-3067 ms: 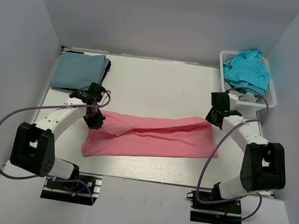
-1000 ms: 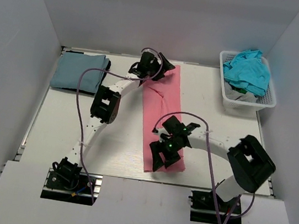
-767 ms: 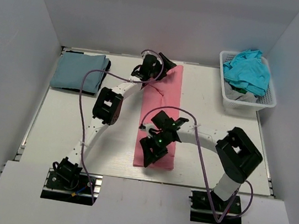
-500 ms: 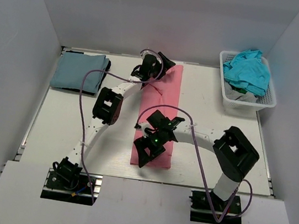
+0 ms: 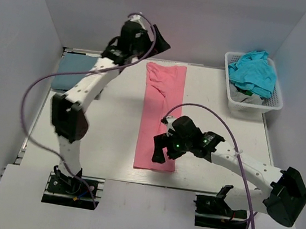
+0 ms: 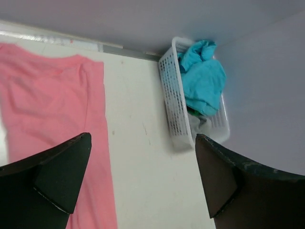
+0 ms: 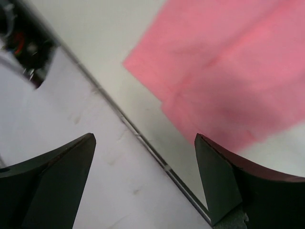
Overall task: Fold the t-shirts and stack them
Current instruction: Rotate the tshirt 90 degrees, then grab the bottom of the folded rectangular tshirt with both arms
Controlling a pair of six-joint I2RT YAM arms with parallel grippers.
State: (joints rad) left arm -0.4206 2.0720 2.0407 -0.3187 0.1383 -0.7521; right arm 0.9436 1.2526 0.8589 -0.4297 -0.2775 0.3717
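Note:
My left gripper hangs by the salmon-pink t-shirt's far end (image 5: 167, 71), so it should take one near corner (image 5: 136, 165), my right gripper the other, before folding the t-shirt's near end over.
A salmon-pink t-shirt (image 5: 159, 115) lies flat on the table as a long narrow strip running from the back to the front edge; it also shows in the left wrist view (image 6: 52, 109) and the right wrist view (image 7: 238, 71). My left gripper (image 5: 156, 40) hangs open, raised above the strip's far end, holding nothing. My right gripper (image 5: 160, 148) is open just above the strip's near end, empty. A folded grey-blue t-shirt (image 5: 79, 71) lies at the back left on a dark one. A teal t-shirt (image 5: 254, 70) fills the basket.
The white lattice basket (image 5: 254, 105) stands at the back right, also in the left wrist view (image 6: 177, 109), with a grey garment under the teal one. The table's front edge (image 7: 143, 140) runs just past the pink strip's near end.
Both grippers have let go of the pink t-shirt. The left arm rose up and back from the far end. The right arm rose only a little above the near end.

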